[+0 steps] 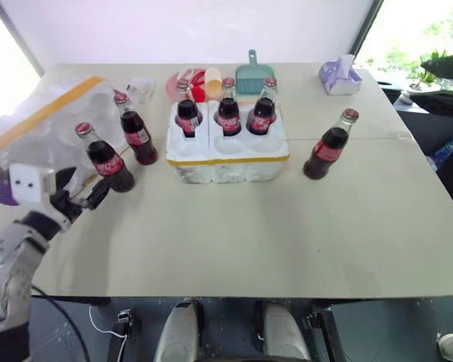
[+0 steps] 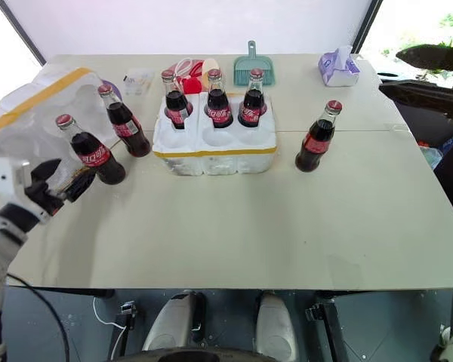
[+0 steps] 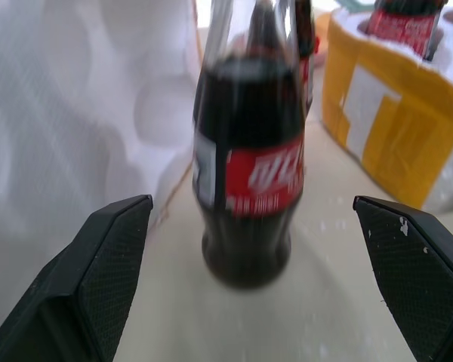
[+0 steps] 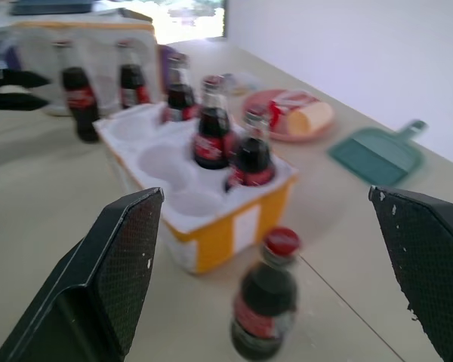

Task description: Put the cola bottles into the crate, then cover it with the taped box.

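My gripper will lower the cola bottle [image 1: 106,160] into a front hole of the crate. The back bottles [image 1: 228,119] show only from their labels up, so the cola bottle will go in as deep as its label.
The low white crate [image 1: 228,160] with a yellow band stands mid-table. Three cola bottles [image 1: 228,111] stand in its back wells, and the front wells are bare. Two more bottles [image 1: 106,160] [image 1: 138,133] stand left of it, and one bottle [image 1: 328,147] stands to its right. The taped box [image 1: 49,121] lies tipped at the far left. My left gripper [image 1: 87,197] is open just short of the nearest left bottle [image 3: 249,166], which stands untouched between the fingers. My right gripper [image 4: 266,194] is open in the air, facing the crate with the right-hand bottle [image 4: 268,302] below it.
Behind the crate are a pink plate of food [image 1: 183,84], a teal dustpan [image 1: 254,75] and a small clear tub [image 1: 141,88]. A purple tissue pack [image 1: 340,77] sits at the back right. The table's front edge [image 1: 249,294] runs close to me.
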{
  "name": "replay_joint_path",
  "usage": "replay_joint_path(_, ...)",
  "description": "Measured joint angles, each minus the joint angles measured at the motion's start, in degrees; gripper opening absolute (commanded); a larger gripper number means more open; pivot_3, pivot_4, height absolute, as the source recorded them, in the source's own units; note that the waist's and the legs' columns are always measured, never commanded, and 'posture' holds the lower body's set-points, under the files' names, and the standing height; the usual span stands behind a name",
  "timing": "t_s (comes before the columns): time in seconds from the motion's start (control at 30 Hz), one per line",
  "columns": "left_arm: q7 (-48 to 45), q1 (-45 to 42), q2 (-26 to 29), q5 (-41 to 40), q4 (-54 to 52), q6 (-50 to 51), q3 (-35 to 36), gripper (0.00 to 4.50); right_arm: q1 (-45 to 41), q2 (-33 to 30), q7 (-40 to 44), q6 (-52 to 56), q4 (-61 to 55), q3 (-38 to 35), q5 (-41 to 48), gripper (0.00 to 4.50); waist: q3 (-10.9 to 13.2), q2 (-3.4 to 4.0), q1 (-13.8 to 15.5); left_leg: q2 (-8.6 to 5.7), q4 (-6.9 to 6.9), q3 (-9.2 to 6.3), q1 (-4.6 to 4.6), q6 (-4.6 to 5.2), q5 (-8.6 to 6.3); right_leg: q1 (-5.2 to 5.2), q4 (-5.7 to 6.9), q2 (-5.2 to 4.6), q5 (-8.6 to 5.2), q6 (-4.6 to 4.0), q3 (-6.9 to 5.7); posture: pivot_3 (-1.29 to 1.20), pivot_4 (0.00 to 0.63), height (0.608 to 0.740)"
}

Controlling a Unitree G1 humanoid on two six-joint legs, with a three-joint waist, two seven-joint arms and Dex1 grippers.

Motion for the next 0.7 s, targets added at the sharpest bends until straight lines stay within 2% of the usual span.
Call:
replay_joint_path(0.27, -1.6, -8.4, 0.1, 4.9, 10.0, -2.6, -5.8, 4.46, 1.4, 1.5, -3.5, 8.7, -14.2, -1.7, 9.2, 4.50, 0.0, -0.01, 0.0, 0.00, 0.01, 0.00, -0.03, 0.00, 0.00, -0.02, 0.01, 0.00, 0.04, 0.07, -0.01, 0.00, 0.150, 0.736)
replay_joint_path(0.63, -3.2, -15.7, -1.3, 8.3, 19.2, -6.7, -10.3, 4.46, 3.9, 2.5, -6.3, 10.5, -19.9, -1.7, 12.6, 4.50, 0.0, -0.02, 0.1, -0.01, 0.05, 0.00, -0.07, 0.00, 0.00, -0.03, 0.02, 0.00, 0.07, 0.12, -0.01, 0.00, 0.150, 0.736)
replay_joint_path(0.67, -3.7, -15.7, -1.3, 8.3, 19.3, -7.3, -10.3, 3.95, 4.3, 2.5, -6.4, 10.4, -20.2, -1.6, 12.6, 4.50, 0.0, -0.02, 0.1, -0.01, 0.05, 0.00, -0.07, 0.00, 0.00, -0.03, 0.02, 0.00, 0.07, 0.12, -0.01, 0.00, 0.150, 0.736)
replay_joint_path(0.7, -4.1, -15.6, -1.2, 8.3, 19.3, -7.5, -10.1, 3.68, 4.7, 2.5, -6.4, 10.4, -20.4, -1.6, 12.6, 4.50, 0.0, -0.02, 0.1, -0.01, 0.05, 0.00, -0.07, 0.00, 0.00, -0.03, 0.02, 0.00, 0.07, 0.12, -0.01, 0.00, 0.150, 0.736)
